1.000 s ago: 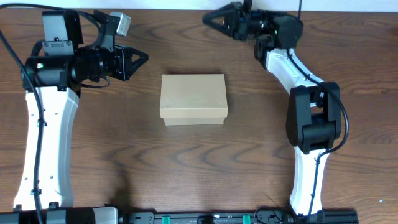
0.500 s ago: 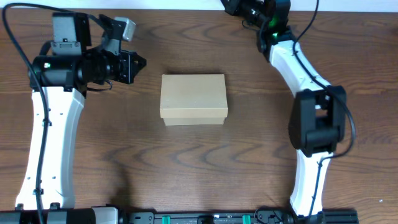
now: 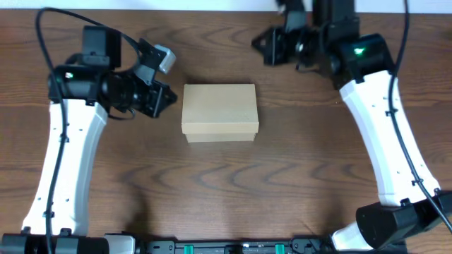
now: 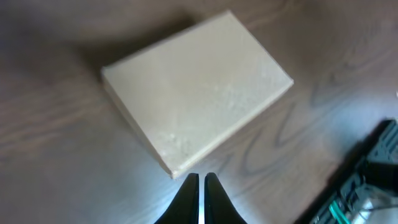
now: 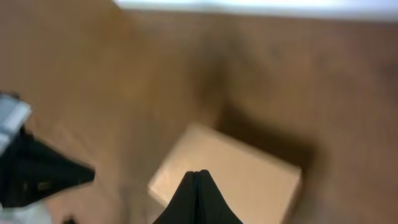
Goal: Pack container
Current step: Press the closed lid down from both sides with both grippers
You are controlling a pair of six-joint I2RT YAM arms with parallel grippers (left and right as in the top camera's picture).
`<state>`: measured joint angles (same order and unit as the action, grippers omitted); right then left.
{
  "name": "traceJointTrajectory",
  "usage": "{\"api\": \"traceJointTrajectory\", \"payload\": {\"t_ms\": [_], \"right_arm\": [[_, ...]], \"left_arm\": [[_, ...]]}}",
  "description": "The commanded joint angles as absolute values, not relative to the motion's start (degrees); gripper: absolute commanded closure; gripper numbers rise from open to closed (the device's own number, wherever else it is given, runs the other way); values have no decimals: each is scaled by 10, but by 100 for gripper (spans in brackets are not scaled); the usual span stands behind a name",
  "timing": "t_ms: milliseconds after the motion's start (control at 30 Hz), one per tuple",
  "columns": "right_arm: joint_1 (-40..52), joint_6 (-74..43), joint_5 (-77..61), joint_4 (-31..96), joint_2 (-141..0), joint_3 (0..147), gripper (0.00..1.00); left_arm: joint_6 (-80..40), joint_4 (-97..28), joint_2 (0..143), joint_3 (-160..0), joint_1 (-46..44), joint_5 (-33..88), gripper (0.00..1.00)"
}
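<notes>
The lid's near corners (image 3: 188, 120) need to be pressed down by my left gripper and right gripper, because the lid sits too shallow on the box's base (image 3: 220, 137) along the box's near side.
The container (image 3: 219, 111) is a plain tan cardboard box with its lid closed, lying flat in the middle of the wooden table. It also shows in the left wrist view (image 4: 198, 109) and, blurred, in the right wrist view (image 5: 230, 182). My left gripper (image 3: 168, 99) is shut and empty, just left of the box's left edge. In its wrist view the fingertips (image 4: 201, 178) sit just off a box corner. My right gripper (image 3: 258, 43) is shut and empty, above the table beyond the box's far right corner; its fingertips (image 5: 196, 174) point down at the box.
The wooden table (image 3: 226, 190) reaches a pale back edge (image 3: 212, 5). A black fixture with green parts (image 3: 233, 248) runs along the front edge and shows at the right of the left wrist view (image 4: 367, 180). The left gripper appears in the right wrist view (image 5: 37, 174).
My right arm swung out from the far back and now hangs over the table near the box. My left gripper moved right and forward, close to the box's left edge. The box stayed put.
</notes>
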<state>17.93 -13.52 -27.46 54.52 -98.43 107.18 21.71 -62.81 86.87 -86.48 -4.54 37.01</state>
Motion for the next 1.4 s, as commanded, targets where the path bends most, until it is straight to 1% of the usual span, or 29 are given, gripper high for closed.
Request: {"api": "traceJointTrajectory", "payload": {"t_ms": [0,133,300,633,1000,1233,1367], "right_arm": [[197,-110,-237,579,-995,1045,98],[215,-111,-237,580,-995,983,98],[228,-127,-214,534,-995,892,99],[237,-129,-208,455,-995,758,98],[237,-128,-208,421,-995,719,99],[237,-128,-208,422,-995,719,98],[237,-128,-208,422,-995,719,98]], "left_arm": [[234,-625,867,-815,-58,383,94],[231,-586,867,-761,-67,397,94],[206,-540,867,-718,-70,399,94],[162,-475,868,-651,-73,393,94],[131,-471,864,-648,-90,371,94],[126,-458,795,-667,-90,368,94],[85,-430,769,-667,-90,306,94]]}}
